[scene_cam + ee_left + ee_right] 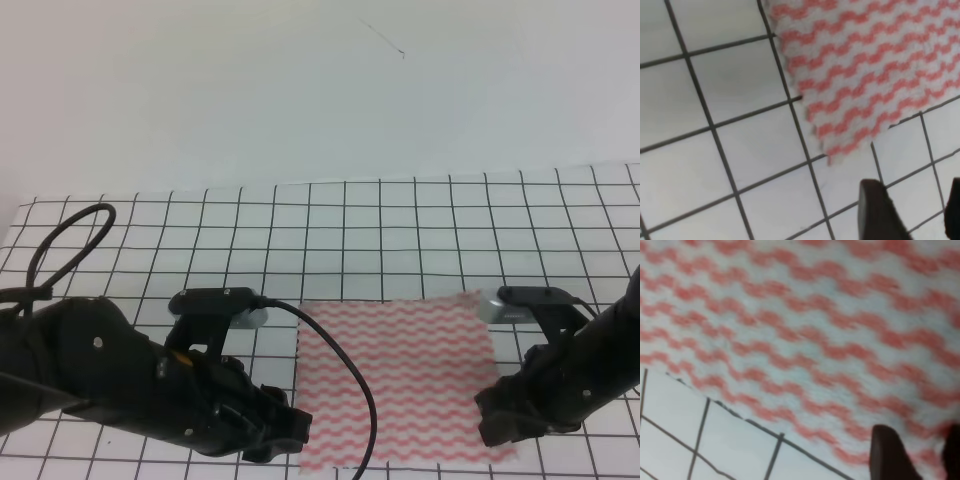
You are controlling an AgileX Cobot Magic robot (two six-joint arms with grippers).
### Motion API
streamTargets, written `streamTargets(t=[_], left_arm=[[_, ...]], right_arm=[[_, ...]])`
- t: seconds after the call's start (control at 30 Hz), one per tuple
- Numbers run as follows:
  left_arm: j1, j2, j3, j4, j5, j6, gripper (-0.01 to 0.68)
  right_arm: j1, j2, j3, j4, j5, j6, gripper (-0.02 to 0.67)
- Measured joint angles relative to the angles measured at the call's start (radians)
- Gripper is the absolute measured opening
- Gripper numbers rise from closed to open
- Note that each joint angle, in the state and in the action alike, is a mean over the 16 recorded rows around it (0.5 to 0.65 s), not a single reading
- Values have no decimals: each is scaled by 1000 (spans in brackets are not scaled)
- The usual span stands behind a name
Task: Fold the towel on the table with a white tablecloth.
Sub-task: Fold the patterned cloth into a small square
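Note:
My left gripper [282, 428] is beside the towel. The towel's near edge [415, 463] will therefore fold over at an angle when my right gripper lifts.
The towel [400, 375], white with red-pink wavy stripes, lies flat and unfolded on the grid-lined tablecloth [400, 220] near the table's front edge. My left gripper [292, 437] sits low by the towel's near left corner. In the left wrist view the left gripper [915, 217] is open over bare tablecloth [740, 150], just short of the towel [870, 65] corner. My right gripper [497, 425] is at the near right corner. In the right wrist view the right gripper [920, 455] is open, its dark fingers [890, 455] over the towel [805, 330] close to its edge.
A black cable [352, 385] from the left arm crosses the towel's left part. Another cable loop [70, 240] rises at the far left. A plain white wall [300, 90] stands behind the table's far edge.

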Motion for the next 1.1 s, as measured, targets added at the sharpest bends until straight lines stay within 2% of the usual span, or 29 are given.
streamTargets(t=[0.3, 0.47, 1.1], left_arm=[[0, -1, 0, -1, 5, 3, 284], [0, -2, 0, 12, 6, 17, 284], [-18, 15, -1, 82, -79, 335, 292]], right_arm=[[0, -16, 0, 17, -24, -22, 65], [0, -23, -4, 23, -56, -32, 13], [-2, -24, -112, 51, -118, -34, -1]])
